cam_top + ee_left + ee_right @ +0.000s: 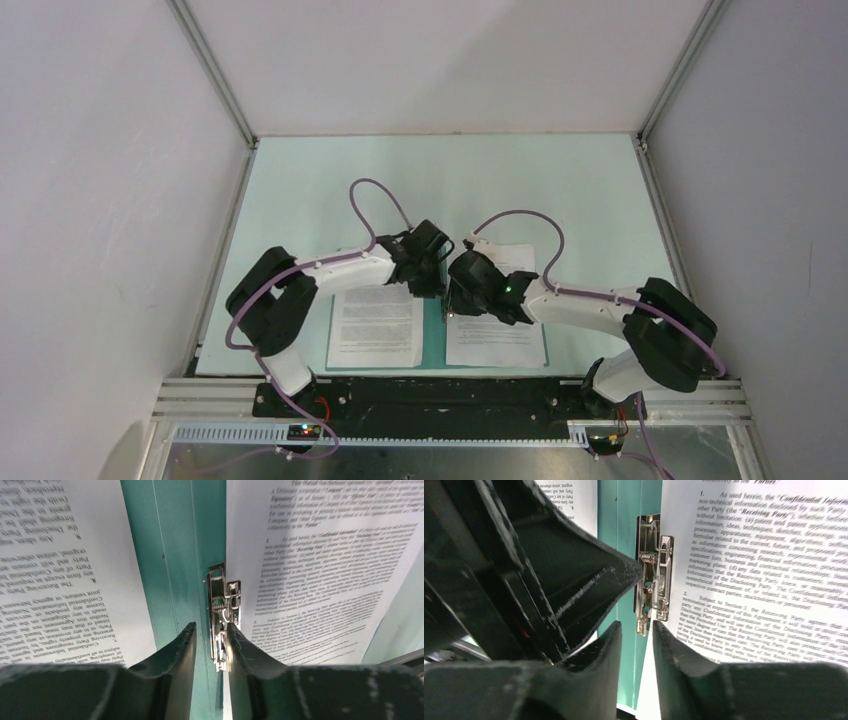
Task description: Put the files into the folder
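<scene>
My left gripper should back off from the clip's middle (648,570), because its finger is crowding that spot beside my right gripper, and my right gripper should pinch the clip there (648,586).
The teal folder (432,338) lies open near the table's front edge, with one printed sheet (375,328) on its left cover and one (497,342) on its right. Both grippers hang over the spine. My left gripper (211,632) is narrowly open, and the metal clip (220,605) shows between its fingertips, close against the right one. My right gripper (636,629) is narrowly open just short of the clip's (651,580) near end, over the right sheet's (754,570) inner edge. The left gripper's finger (589,580) points at the clip from the left.
The pale mint tabletop (450,180) stretches behind the folder to the white back wall. Aluminium frame posts (215,80) stand at the back corners. The two wrists (445,270) nearly touch each other above the spine.
</scene>
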